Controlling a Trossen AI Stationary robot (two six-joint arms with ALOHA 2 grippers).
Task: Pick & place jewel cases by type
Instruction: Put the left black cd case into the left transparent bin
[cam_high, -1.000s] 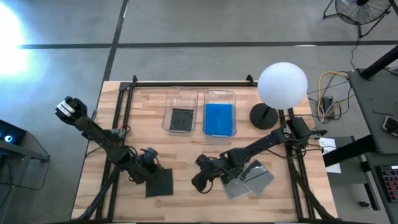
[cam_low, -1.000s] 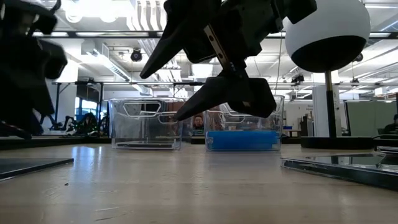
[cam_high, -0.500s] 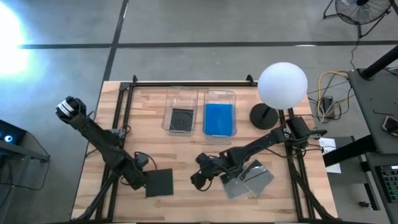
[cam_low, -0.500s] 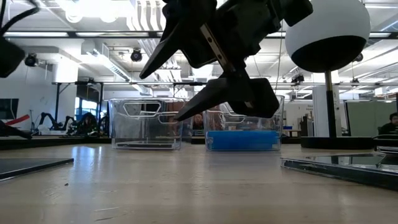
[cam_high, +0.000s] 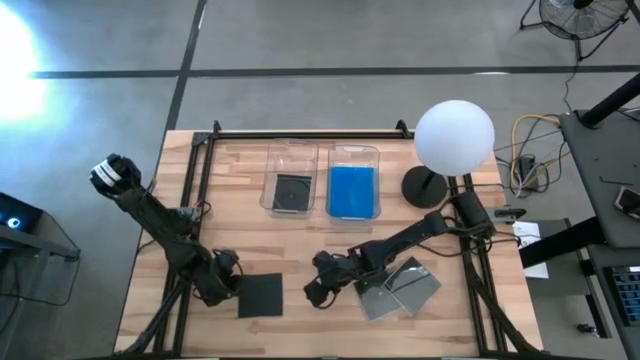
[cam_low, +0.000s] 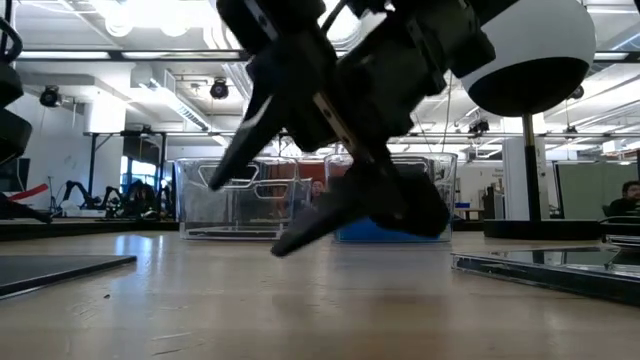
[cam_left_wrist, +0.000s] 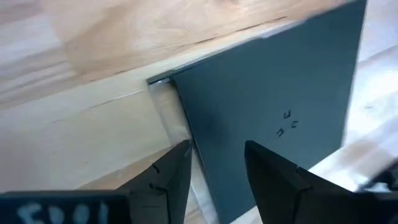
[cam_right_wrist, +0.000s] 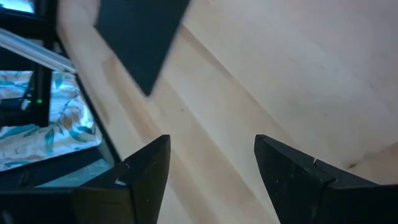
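I should use my left gripper to push the dark jewel case (cam_high: 261, 296) against my lowered right gripper, because the case lies flat and unsupported, short of my right gripper.
A dark jewel case (cam_high: 262, 297) lies flat near the table's near edge, also visible in the left wrist view (cam_left_wrist: 273, 93). My left gripper (cam_high: 224, 288) is open just left of it, fingers (cam_left_wrist: 163, 180) over its left edge. My right gripper (cam_high: 312, 292) hangs open and low over bare wood to the case's right, as the low view (cam_low: 240, 218) shows. Two grey cases (cam_high: 400, 290) lie flat under the right arm. A dark case (cam_high: 292, 192) lies in the left clear bin. Blue cases (cam_high: 352, 192) fill the right one.
The two clear bins (cam_high: 290, 152) (cam_high: 353, 150) stand side by side toward the table's far edge. A lamp with a white globe (cam_high: 454, 135) and a round black base (cam_high: 422, 187) stands at the far right. Bare wood lies between the bins and the grippers.
My left gripper has drawn back off the dark case, toward the table's near-left corner, and the case now lies uncovered on the wood. My right gripper has come down closer to the table and tipped its fingers downward, still open.
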